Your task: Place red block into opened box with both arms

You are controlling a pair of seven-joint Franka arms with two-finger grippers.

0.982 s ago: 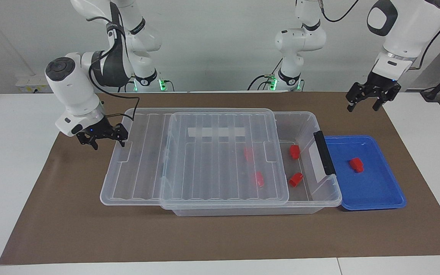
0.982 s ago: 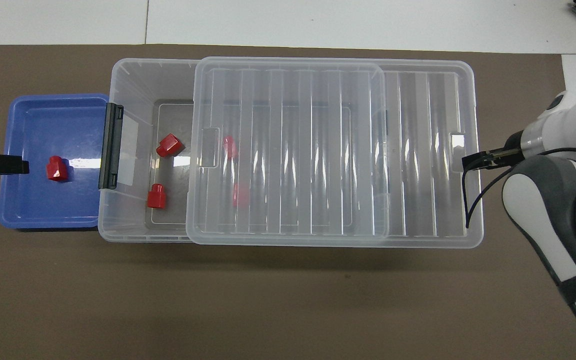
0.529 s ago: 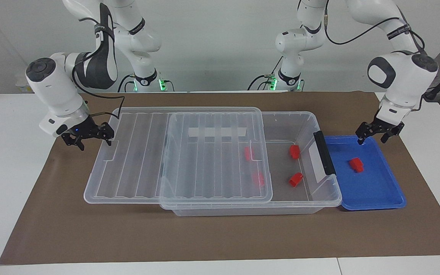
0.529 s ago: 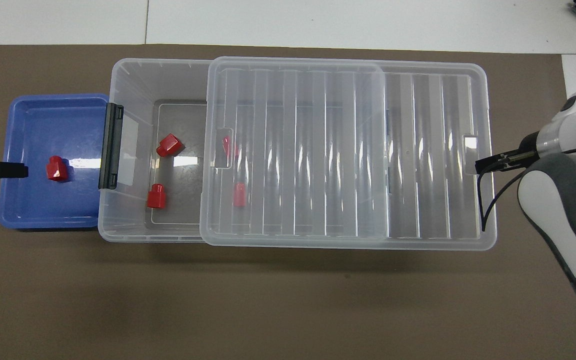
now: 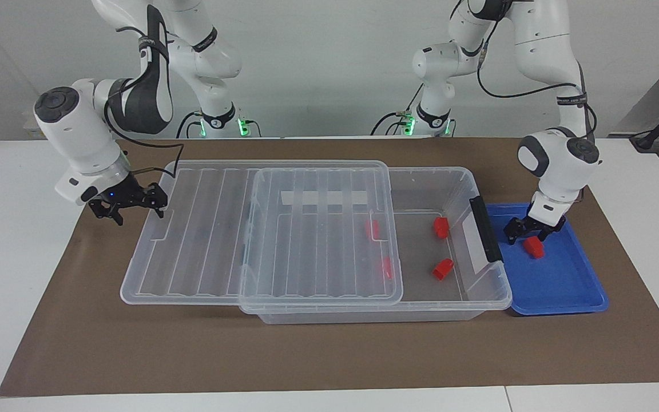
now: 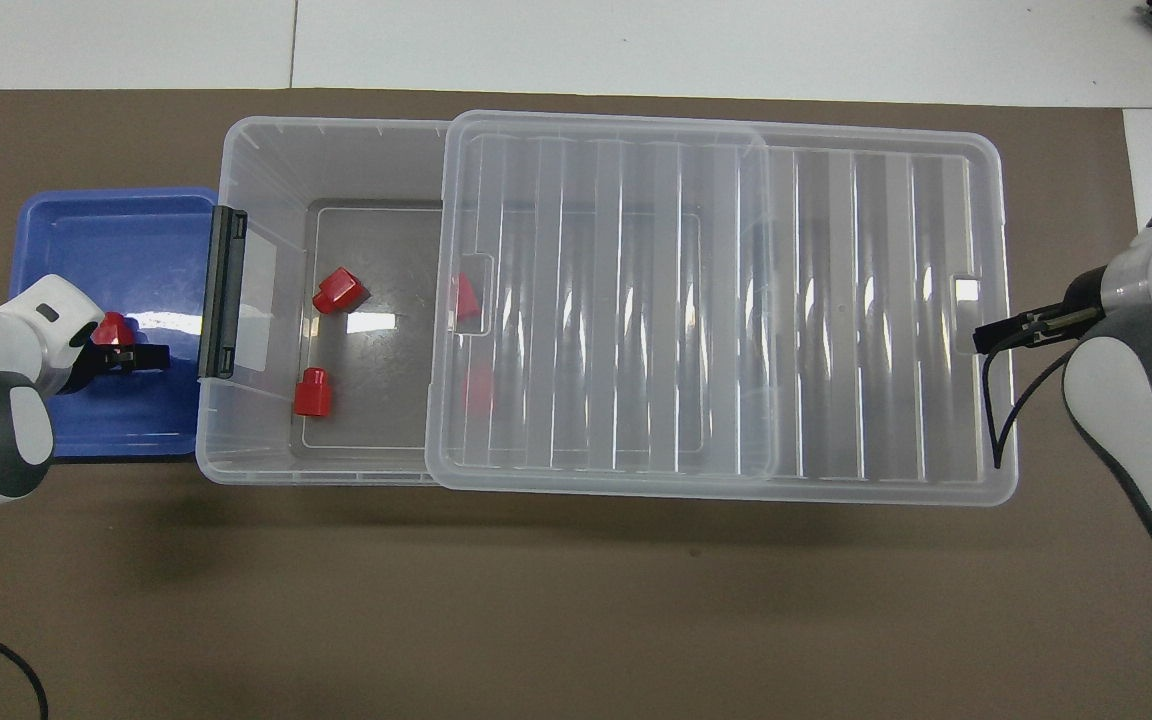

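Note:
I should expect the tray to be empty when I lift the red block [image 6: 114, 329], because the blue tray's bottom [image 6: 126, 414] can be seen clear around the block.
A red block [image 5: 534, 248] [image 6: 113, 326] lies in the blue tray [image 5: 570, 286]. My left gripper [image 5: 532, 233] [image 6: 141, 357] hangs open just over it, one finger on each side, and its wrist hides part of the block from overhead. The clear box [image 5: 478, 297] [image 6: 266, 150] stands beside the tray. Its ribbed lid [image 5: 306, 229] [image 6: 716, 300] is slid toward the right arm's end, so the latch end is uncovered. My right gripper [image 5: 129, 205] [image 6: 986, 335] is wide open at the lid's overhanging edge.
Two red blocks [image 5: 441, 227] [image 5: 443, 269] lie in the uncovered part of the box. Two more [image 5: 372, 229] [image 5: 387, 267] show through the lid. The black latch handle [image 5: 485, 229] stands between box and tray. Brown mat [image 5: 329, 355] covers the table.
My left gripper came down from high above the table's end to the block in the tray. My right gripper drew the lid further toward the right arm's end, widening the opening.

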